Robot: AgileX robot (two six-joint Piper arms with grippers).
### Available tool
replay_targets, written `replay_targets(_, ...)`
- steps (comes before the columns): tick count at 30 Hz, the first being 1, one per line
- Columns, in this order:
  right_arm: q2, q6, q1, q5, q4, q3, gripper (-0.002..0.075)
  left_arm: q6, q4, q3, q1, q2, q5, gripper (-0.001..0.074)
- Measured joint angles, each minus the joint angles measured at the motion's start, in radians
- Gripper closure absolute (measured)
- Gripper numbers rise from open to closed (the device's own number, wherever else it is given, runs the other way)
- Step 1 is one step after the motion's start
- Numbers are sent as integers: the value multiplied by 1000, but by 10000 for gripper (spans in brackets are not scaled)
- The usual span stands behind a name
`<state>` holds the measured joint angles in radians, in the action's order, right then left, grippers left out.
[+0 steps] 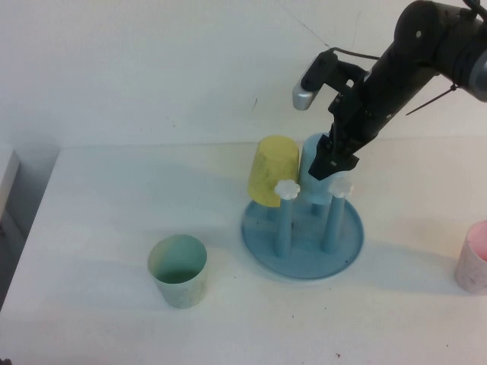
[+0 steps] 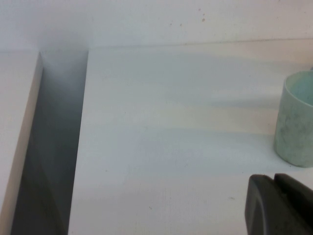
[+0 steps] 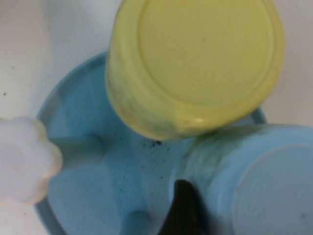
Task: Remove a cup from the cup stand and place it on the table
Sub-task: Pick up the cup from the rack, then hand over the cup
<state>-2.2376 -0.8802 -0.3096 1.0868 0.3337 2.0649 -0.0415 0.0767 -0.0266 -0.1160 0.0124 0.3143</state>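
Observation:
The robot's right gripper is holding the light blue cup (image 1: 311, 169) upside down on its peg, so the robot should lift the cup clear, tilt it and hand it to the left gripper.
The light blue cup (image 1: 312, 169) sits upside down on a peg of the blue cup stand (image 1: 262, 242), at its back right. My right gripper (image 1: 335, 161) reaches down from the upper right and is wide open around this cup. In the right wrist view one dark fingertip (image 3: 181, 208) presses against the cup's wall (image 3: 254, 181); the other finger is hidden. A yellow cup (image 1: 272, 171) hangs tilted on the peg beside it. My left gripper (image 2: 282, 196) is shut and empty, low over the table (image 2: 171, 147).
A pale green cup (image 1: 177, 270) stands upright on the table left of the stand and also shows in the left wrist view (image 2: 296, 122). A pink cup (image 1: 475, 258) stands at the right edge. Two front pegs with white knobs (image 1: 287, 188) are bare. The table's left edge borders a gap (image 2: 54, 147).

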Motion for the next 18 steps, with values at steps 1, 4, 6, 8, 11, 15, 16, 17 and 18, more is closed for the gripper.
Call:
replay_targets(1,0,0,0,21,0,11,153,0,0,0,0,0,0,738)
replay_targets(4,4,8,0,97,-2,68,153,0,0,0,0,0,0,738)
replay_targets(6,17,25,0,131,-14,117,153,0,0,0,0,0,0,738)
replay_targets(8,41,52,0,145,-35,175,153,0,0,0,0,0,0,738)
replay_targets(11,103,125,3,146,-55,231,153,0,0,0,0,0,0,738)
replay_targets(15,236,205,22,146,-35,202,153,0,0,0,0,0,0,738)
replay_targets(16,276,213,32,146,-3,162,153,0,0,0,0,0,0,738)
replay_targets(17,309,215,43,146,32,105,153,0,0,0,0,0,0,738)
replay_targets(18,350,207,57,146,85,32,153,0,0,0,0,0,0,738)
